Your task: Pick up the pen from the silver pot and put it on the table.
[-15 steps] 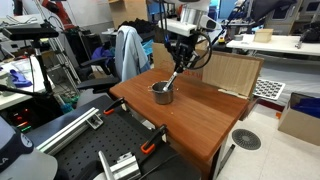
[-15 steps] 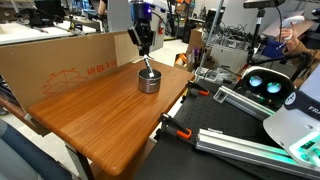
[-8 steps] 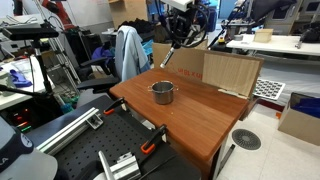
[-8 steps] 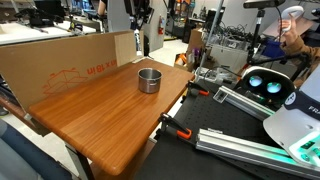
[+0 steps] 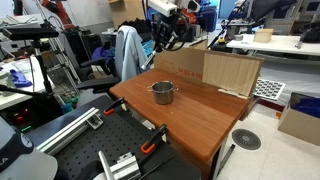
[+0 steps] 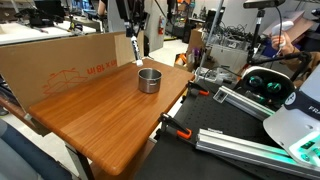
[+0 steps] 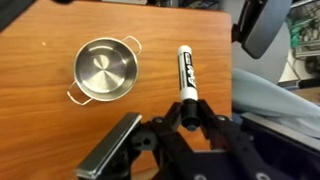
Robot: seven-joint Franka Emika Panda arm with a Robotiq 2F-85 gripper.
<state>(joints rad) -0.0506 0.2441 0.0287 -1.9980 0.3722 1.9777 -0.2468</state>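
Note:
The pen [image 6: 138, 52] is hanging clear of the silver pot, above open table [image 6: 128, 101]. My gripper keeps moving the pen down until it touches the table, then lets go of it.
My gripper [image 7: 187, 118] is shut on the dark end of the pen [image 7: 186, 72], a whitish marker with a black label. It holds the pen high above the reddish-brown table [image 7: 170, 25]. The silver pot [image 7: 105, 70] stands empty on the table, below and to one side of the pen. In both exterior views the gripper [image 5: 163, 34] [image 6: 133, 36] hangs well above the pot [image 5: 163, 92] [image 6: 149, 80], near the table's far edge. The pen [image 6: 136, 48] points down from the fingers.
A pale plywood panel [image 5: 232, 72] [image 6: 60, 65] stands along one side of the table. Orange-handled clamps [image 5: 150, 147] [image 6: 178, 128] sit on the black perforated board beside the table. A chair draped with cloth [image 5: 128, 50] stands just past the far edge.
The gripper has lifted the pen out of the pot and carried it up and away toward the table's far edge. The pot has stayed in place and is now empty.

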